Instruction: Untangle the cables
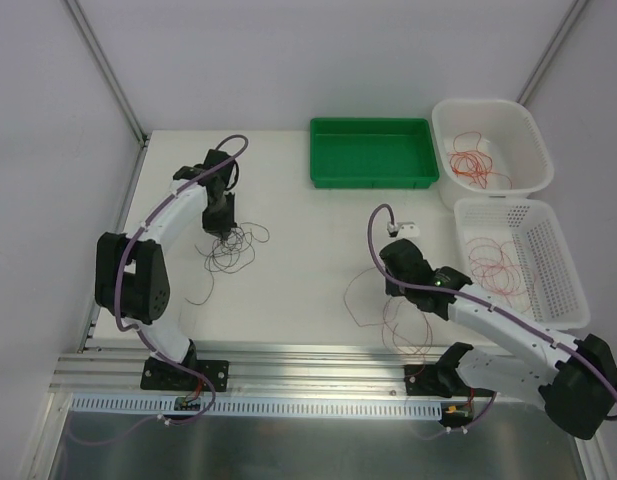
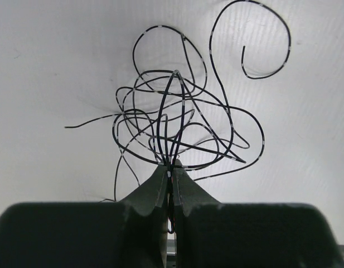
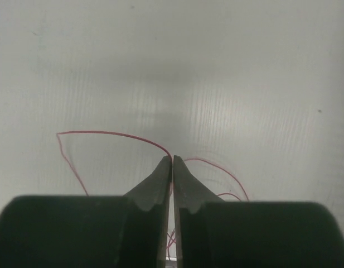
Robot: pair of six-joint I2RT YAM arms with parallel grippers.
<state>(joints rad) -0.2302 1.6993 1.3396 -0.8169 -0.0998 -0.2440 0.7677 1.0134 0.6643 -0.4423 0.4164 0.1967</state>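
My left gripper is squeezing several black strands of cable in one bunch (image 2: 170, 152). It should let go and move up clear of the crossing loops (image 2: 185, 114) before it reaches down to the tangle.
A loose tangle of thin black cables (image 1: 231, 250) lies on the white table at the left; in the left wrist view it (image 2: 183, 120) curls in several loops. My left gripper (image 1: 220, 226) (image 2: 172, 165) is shut on strands of this black tangle. A thin red cable (image 1: 383, 320) loops on the table near the front right; in the right wrist view it (image 3: 110, 134) arcs to the left from the jaws. My right gripper (image 1: 396, 283) (image 3: 172, 159) is shut on this red cable.
A green tray (image 1: 373, 152) stands at the back centre. A white basket (image 1: 490, 150) at the back right and a white basket (image 1: 521, 260) in front of it each hold coiled red cables.
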